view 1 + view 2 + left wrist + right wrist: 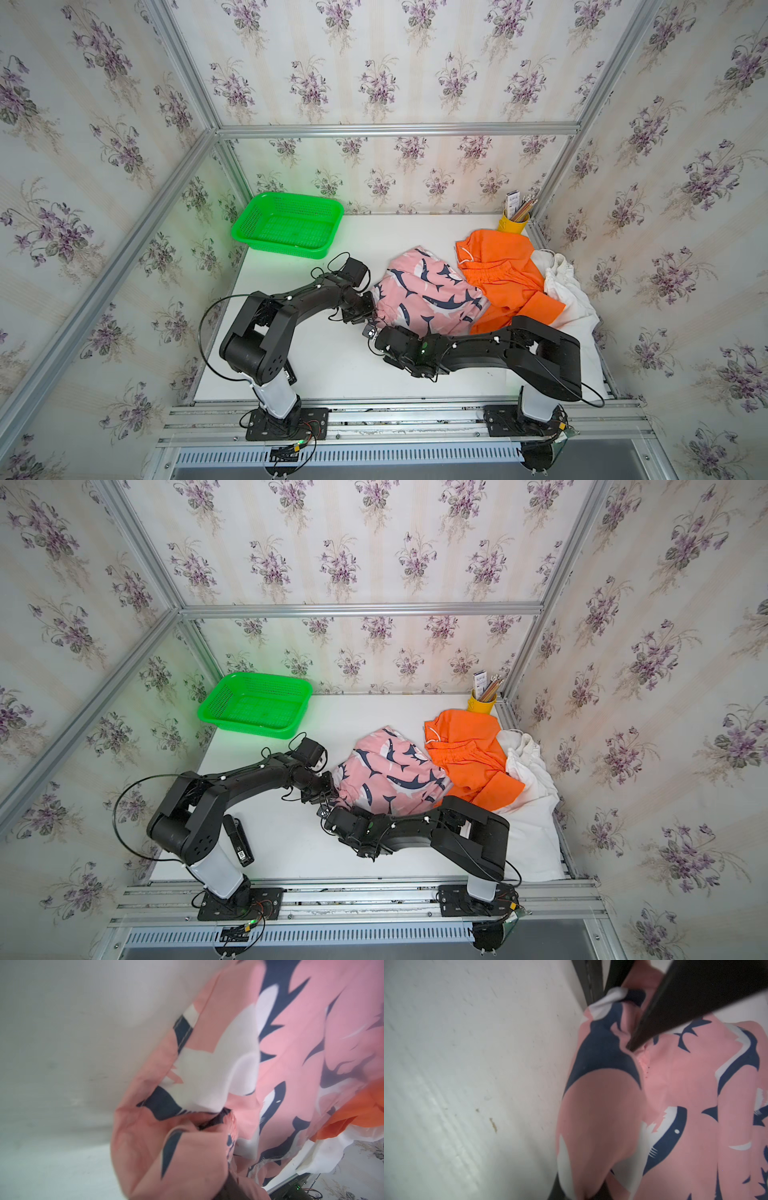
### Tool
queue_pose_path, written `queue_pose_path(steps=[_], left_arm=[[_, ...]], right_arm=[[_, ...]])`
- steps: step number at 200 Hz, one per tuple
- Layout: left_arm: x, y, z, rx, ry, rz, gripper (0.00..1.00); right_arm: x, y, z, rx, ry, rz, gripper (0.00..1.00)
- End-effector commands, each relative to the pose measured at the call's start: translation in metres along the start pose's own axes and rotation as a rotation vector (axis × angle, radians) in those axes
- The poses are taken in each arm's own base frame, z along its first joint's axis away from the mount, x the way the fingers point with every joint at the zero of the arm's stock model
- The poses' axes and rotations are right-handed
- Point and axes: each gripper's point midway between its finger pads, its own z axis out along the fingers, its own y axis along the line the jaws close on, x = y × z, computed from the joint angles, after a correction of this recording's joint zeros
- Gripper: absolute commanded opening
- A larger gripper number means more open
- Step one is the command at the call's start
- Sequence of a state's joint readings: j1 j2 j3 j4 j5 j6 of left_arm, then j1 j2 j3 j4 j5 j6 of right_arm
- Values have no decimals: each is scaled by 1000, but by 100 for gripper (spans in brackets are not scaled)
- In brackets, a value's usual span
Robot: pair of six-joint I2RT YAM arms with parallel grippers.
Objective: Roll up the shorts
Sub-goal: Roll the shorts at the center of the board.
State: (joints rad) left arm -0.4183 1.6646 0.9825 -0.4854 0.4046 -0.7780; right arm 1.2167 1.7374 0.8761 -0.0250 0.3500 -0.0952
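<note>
Next, my right gripper moves to the shorts' near side [424, 323] before my left gripper takes the shorts' edge again, because both my grippers are crowding the same corner of the pink shorts [379, 315].
The pink shorts [424, 291] [386, 771] with navy-and-white print lie crumpled mid-table. The orange shorts [498, 270] [465, 746] lie partly under their right side, and the white shorts [569, 291] [532, 779] lie under those by the right wall. Both grippers meet at the pink shorts' near-left corner. My left gripper [365, 311] [328, 793] has pink cloth [291, 1043] draped over its jaws, with only one dark finger [228, 1186] showing. My right gripper [380, 326] [336, 808] is shut on a fold of pink cloth [675, 1084], pinched between its dark fingers [555, 1188].
A green mesh basket [286, 226] [253, 702] stands at the back left of the white table [332, 365]. A yellow cup of pencils [514, 220] [482, 700] sits in the back right corner. Aluminium frame posts and papered walls close in the sides.
</note>
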Motion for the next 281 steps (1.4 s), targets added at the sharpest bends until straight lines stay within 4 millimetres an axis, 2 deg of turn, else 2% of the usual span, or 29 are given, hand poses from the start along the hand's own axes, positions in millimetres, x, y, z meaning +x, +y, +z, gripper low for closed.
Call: queue_pose_path(steps=[1,18,24,36,40,51,73,93,123,130,134,154,172,182,200,214,242,255,265,281], left_arm=[[-1,12,-24,-26,-31,3,50],[1,11,-46,-14,-70,13,70],[3,8,-53,-2,-81,21,74],[9,1,-64,32,-82,60,76],[11,-2,-73,44,-104,75,77],[16,0,-83,27,-118,76,79],[27,11,-90,-21,-107,31,80],[34,13,-82,-41,-92,1,81],[41,5,-50,0,-19,-77,83],[41,1,-47,2,-23,-71,84],[42,4,-38,-23,-5,-80,84],[38,2,-20,-16,-3,-95,85],[29,-4,-2,19,-6,-81,81],[24,-8,7,27,-1,-50,72],[20,-1,21,-19,24,-36,49],[21,3,28,-36,43,-31,38],[24,3,32,-36,67,-26,36],[24,3,29,-35,61,-21,36],[24,2,27,-39,60,-13,36],[23,2,24,-42,59,-5,37]], right_arm=[[-13,34,-16,-263,-36,179,0],[-29,46,-29,-436,-81,316,0],[-35,49,-34,-501,-94,368,0],[-42,50,-40,-614,-117,473,0],[-44,49,-41,-651,-120,509,0],[-47,44,-42,-726,-126,609,0],[-36,28,-33,-829,-103,812,0],[-19,22,-22,-904,-47,967,0],[16,24,-10,-956,55,1174,0],[24,24,-8,-955,76,1204,0],[27,25,-7,-955,88,1213,0],[39,30,-3,-951,136,1236,0],[45,32,-3,-949,153,1238,0],[49,31,-3,-933,159,1220,0],[57,24,-3,-825,176,1132,0],[58,11,-8,-698,182,1024,14],[56,-34,-27,-351,208,758,41],[43,-50,-42,-241,188,640,49],[31,-55,-52,-170,170,547,55],[13,-50,-61,-89,149,388,63]])
